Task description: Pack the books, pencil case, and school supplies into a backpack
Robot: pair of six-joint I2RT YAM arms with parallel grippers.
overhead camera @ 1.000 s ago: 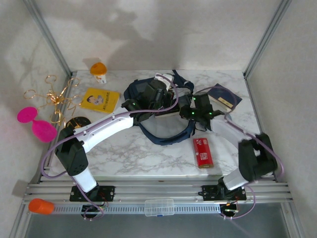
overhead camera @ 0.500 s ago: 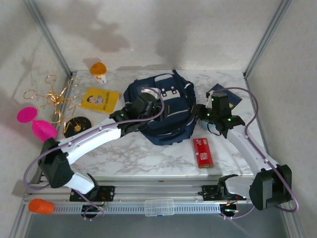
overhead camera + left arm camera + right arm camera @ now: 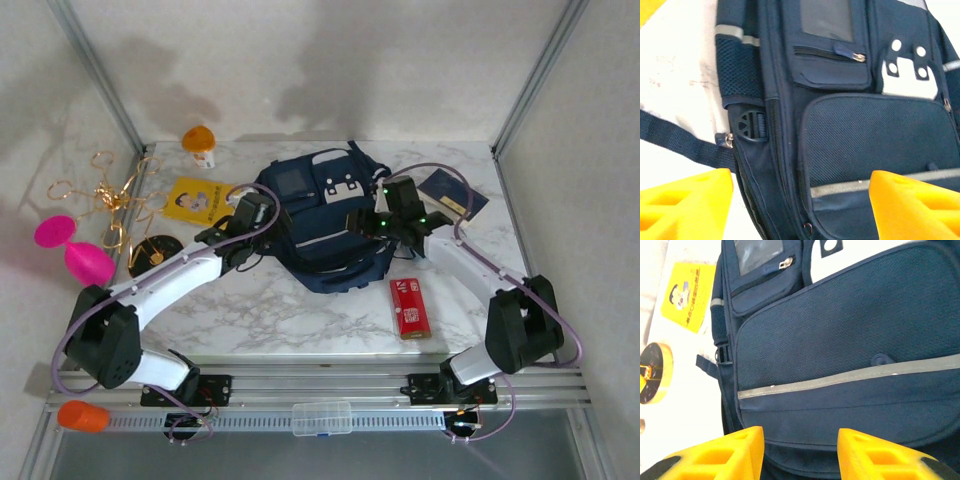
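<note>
My open left gripper is heading for the book's near end [image 3: 192, 216] and should continue until its fingers close there, as the yellow book [image 3: 200, 197] lies clear of the backpack.
The navy backpack [image 3: 325, 215] lies front up in the middle of the table, pockets and pale stripe showing [image 3: 865, 140] [image 3: 840, 340]. My left gripper [image 3: 258, 212] [image 3: 800, 212] sits at its left side, open, with only backpack fabric between the yellow fingers [image 3: 685, 205]. At its right side my right gripper [image 3: 374, 221] [image 3: 800, 455] hovers open, gripping nothing. The yellow book [image 3: 196, 198] [image 3: 690, 295] lies left of the backpack, the navy book [image 3: 455, 193] to its right. The red box of school supplies [image 3: 410, 307] lies near the front right. The pencil case is out of view.
A black-and-gold disc [image 3: 158, 250] [image 3: 652, 372] and an orange capped object [image 3: 198, 143] sit at the left. Gold hooks [image 3: 105, 195] and pink shapes [image 3: 70, 245] hang on the left wall. Metal frame posts bound the table.
Both grippers have opened and let go of the backpack, which now lies flat, front up. The left gripper drew back to its left side; the right gripper moved in beside it.
</note>
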